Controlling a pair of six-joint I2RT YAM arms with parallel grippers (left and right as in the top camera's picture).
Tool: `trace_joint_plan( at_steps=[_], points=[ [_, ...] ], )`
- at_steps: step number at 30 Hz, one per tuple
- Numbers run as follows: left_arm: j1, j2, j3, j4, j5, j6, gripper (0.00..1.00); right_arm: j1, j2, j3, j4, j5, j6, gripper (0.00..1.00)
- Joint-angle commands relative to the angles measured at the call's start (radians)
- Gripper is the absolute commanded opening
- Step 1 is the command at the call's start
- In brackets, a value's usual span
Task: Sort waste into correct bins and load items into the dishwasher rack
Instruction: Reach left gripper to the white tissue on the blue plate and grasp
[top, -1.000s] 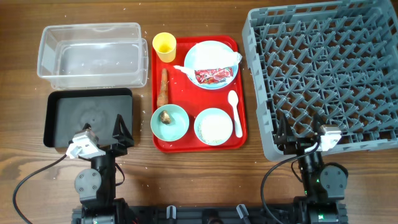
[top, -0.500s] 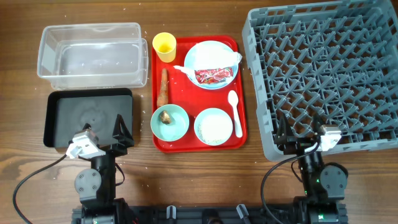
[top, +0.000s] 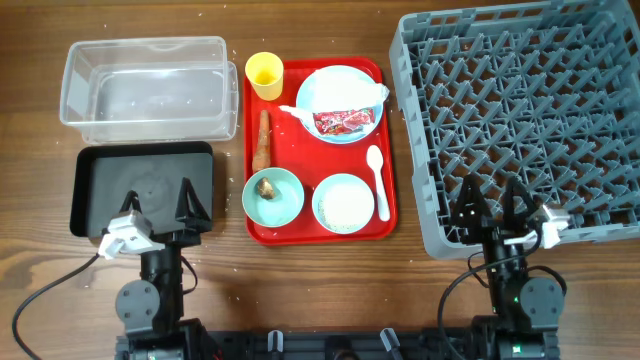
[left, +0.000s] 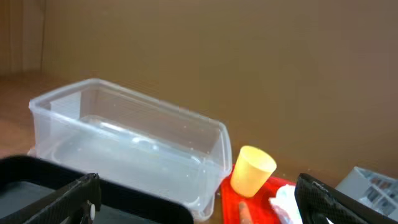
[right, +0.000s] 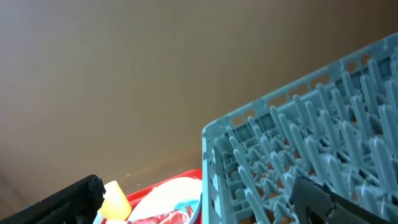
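Next, my left gripper puts the white napkin (top: 345, 93) into the clear tub (top: 148, 90) before my right gripper puts the pale blue plate in the rack, because the napkin covers part of the plate.
On a red serving tray (top: 385, 225) sit a yellow cup (top: 264, 75), a pale blue plate (top: 335, 95) with a red wrapper (top: 342, 122) and white napkin (top: 372, 92), an orange carrot piece (top: 263, 138), a teal bowl (top: 288, 198) with a brown scrap (top: 267, 188), a teal bowl (top: 320, 206) of rice (top: 343, 203), and a white spoon (top: 378, 181). The clear tub (top: 146, 88) and black tray (top: 140, 186) lie left. The grey rack (top: 520, 120) is right. My left gripper (top: 158, 208) is open at the black tray's near edge. My right gripper (top: 492, 203) is open over the rack's near edge.
Both arm bases stand at the table's near edge, with cables trailing left of each. The left wrist view shows the clear tub (left: 130, 149) and yellow cup (left: 252, 170). The right wrist view shows the rack's corner (right: 298, 155) and the cup (right: 115, 200).
Both grippers have moved: the left one shifted slightly left over the black tray, the right one swung right and now faces the rack at an angle. Nothing on the tray moved.
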Motion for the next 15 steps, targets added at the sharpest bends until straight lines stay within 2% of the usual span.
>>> trace_joint_plan(
  at_steps=[1, 4, 8, 10, 14, 15],
  points=[
    [0.006, 0.069, 0.17, -0.02, -0.003, 0.047, 1.0, 0.004, 0.05, 0.117, 0.018, 0.019, -0.065, 1.0],
    [0.006, 0.248, 0.351, -0.035, -0.003, 0.073, 1.0, 0.004, 0.167, 0.261, 0.022, 0.019, -0.139, 1.0],
    [0.006, 0.658, 0.73, -0.13, 0.021, 0.072, 1.0, 0.004, 0.445, 0.54, -0.001, -0.016, -0.168, 1.0],
    [0.0, 0.94, 1.035, -0.282, 0.106, 0.072, 1.0, 0.004, 0.641, 0.725, -0.059, -0.069, -0.217, 1.0],
    [-0.08, 1.271, 1.409, -0.507, 0.117, 0.073, 1.0, 0.004, 0.879, 0.975, -0.235, -0.177, -0.219, 1.0],
    [-0.138, 1.42, 1.579, -0.588, 0.117, 0.073, 1.0, 0.004, 0.994, 1.104, -0.343, -0.228, -0.239, 1.0]
  ],
)
